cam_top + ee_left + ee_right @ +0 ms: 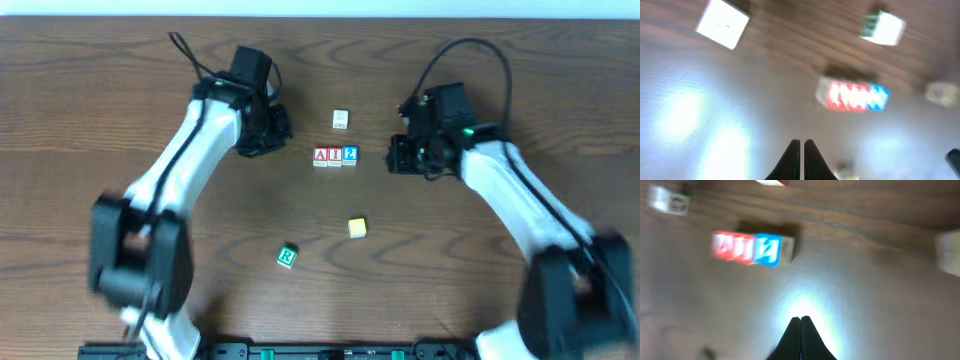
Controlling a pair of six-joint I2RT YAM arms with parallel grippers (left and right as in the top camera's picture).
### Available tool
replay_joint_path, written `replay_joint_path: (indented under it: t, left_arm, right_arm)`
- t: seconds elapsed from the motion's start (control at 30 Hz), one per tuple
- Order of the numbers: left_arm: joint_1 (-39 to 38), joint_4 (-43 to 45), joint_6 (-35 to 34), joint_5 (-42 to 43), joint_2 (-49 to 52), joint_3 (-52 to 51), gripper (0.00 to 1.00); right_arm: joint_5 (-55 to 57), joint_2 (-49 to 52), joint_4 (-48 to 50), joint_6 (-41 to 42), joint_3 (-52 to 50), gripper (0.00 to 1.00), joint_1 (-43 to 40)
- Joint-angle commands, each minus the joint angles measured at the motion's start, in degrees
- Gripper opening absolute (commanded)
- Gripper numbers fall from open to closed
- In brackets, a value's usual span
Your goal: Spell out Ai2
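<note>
The robot's left gripper keeps moving back until it opens nearer its own base [235, 270], as the red A, red i and blue 2 blocks spell Ai2 in a touching row [335, 157].
Three letter blocks stand in a touching row at the table's middle: a red A block [320, 155], a red i block [334, 155] and a blue 2 block [350, 154]. The row shows blurred in the left wrist view [856, 96] and in the right wrist view [752, 248]. My left gripper [272, 128] is left of the row, apart from it, its fingers [802, 145] shut and empty. My right gripper [398, 155] is right of the row, apart from it, its fingers [801, 321] shut and empty.
A white block [341, 120] lies just behind the row. A yellow block [357, 228] and a green block [287, 256] lie nearer the front of the wooden table [80, 120]. Both arms reach in from the front corners.
</note>
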Motion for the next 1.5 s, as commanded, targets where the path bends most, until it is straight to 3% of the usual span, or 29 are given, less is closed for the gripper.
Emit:
replay_joint_path:
  t: [0.0,0.23,0.4,0.53,0.57,0.6,0.63,0.67,0.7,1.47]
  left_arm:
    - [-2.73,-4.07,3.28,-7.06,-10.49,0.04,0.06]
    - [-14.75,-12.07,3.06,-17.84,-33.62,-2.93,0.06]
    - [-25.07,-12.26,-3.37,-24.65,-52.15,-16.06,0.06]
    - [-27.12,-11.19,-4.48,-25.09,-62.27,-24.33,0.06]
    - [-27.12,-10.69,-4.50,-24.87,-64.41,-25.57,0.06]
    - [-27.12,-10.54,-4.50,-24.90,-65.75,-26.01,0.13]
    - [-27.12,-10.56,-4.50,-24.90,-66.58,-26.01,0.29]
    - [-27.12,-10.49,-4.52,-24.92,-67.36,-25.99,0.55]
    - [-27.12,-10.49,-4.50,-24.98,-67.71,-25.99,0.96]
    - [-27.17,-11.10,-4.46,-23.43,-67.78,-26.01,0.95]
  right_arm:
    - [3.54,-11.02,-5.60,-1.44,0.98,0.01,1.84]
    - [10.47,-37.00,-22.29,2.23,0.98,0.01,8.07]
    - [14.40,-56.28,-31.58,7.02,0.96,0.02,13.57]
    - [14.80,-66.10,-35.91,7.21,0.96,0.02,13.94]
    - [14.78,-68.17,-36.26,7.21,0.96,0.18,13.94]
    - [14.78,-69.61,-36.33,7.23,0.96,0.40,13.94]
    - [14.75,-70.64,-36.35,7.23,0.96,0.67,13.94]
    - [14.71,-71.71,-36.35,7.23,0.96,0.99,13.97]
    - [14.73,-72.22,-36.46,7.23,0.96,0.99,13.94]
    - [14.75,-72.87,-46.36,7.21,0.96,0.99,13.97]
